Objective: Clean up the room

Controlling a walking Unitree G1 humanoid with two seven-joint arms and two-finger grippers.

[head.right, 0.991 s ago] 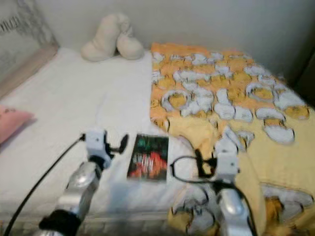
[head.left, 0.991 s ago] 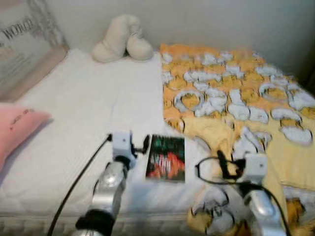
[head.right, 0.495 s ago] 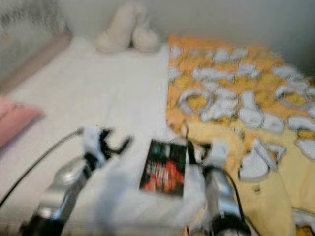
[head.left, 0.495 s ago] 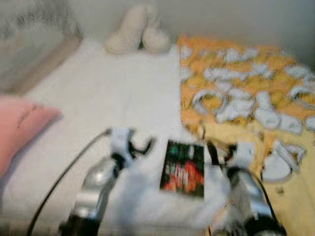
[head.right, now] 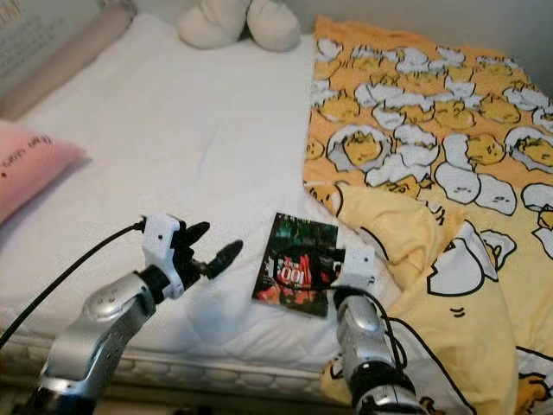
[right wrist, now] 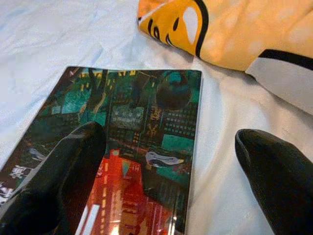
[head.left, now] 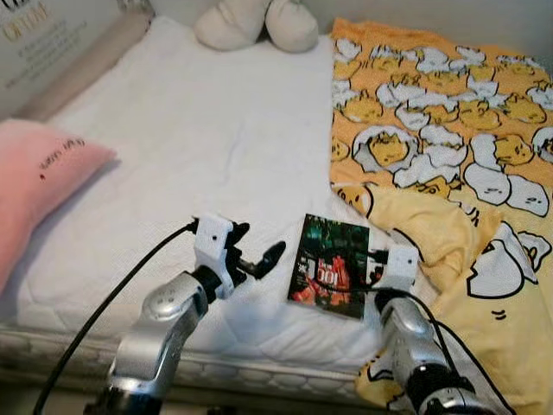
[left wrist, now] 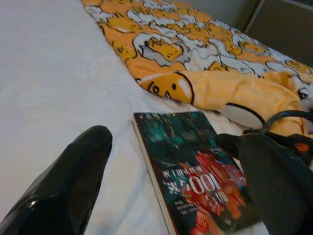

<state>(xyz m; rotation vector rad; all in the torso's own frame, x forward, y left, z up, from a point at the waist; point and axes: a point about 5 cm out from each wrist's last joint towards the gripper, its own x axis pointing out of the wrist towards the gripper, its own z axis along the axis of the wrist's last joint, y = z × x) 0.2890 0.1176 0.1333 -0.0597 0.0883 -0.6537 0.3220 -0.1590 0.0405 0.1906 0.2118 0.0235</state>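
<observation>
I expect the book to bend near its smooth edge when I lift it, because it looks thin, with its cover flush along that edge.
A book with a dark green and red cover lies flat on the white mattress near its front edge. My right gripper is open and hangs low over the book's right side. One of its fingers is above the cover and the other is above the sheet beside it. Its white wrist shows at the book's right edge. My left gripper stands open just left of the book, apart from it, with nothing between its fingers.
A yellow blanket printed with eggs covers the bed's right half, and a fold of it lies close to the book. A pink pillow lies at the left, a white plush toy at the back, and a large printed cushion at the far left.
The view has shifted and sharpened as the camera moved. My right gripper has come left from the blanket's edge to the book's right side. The left gripper stays beside the book.
</observation>
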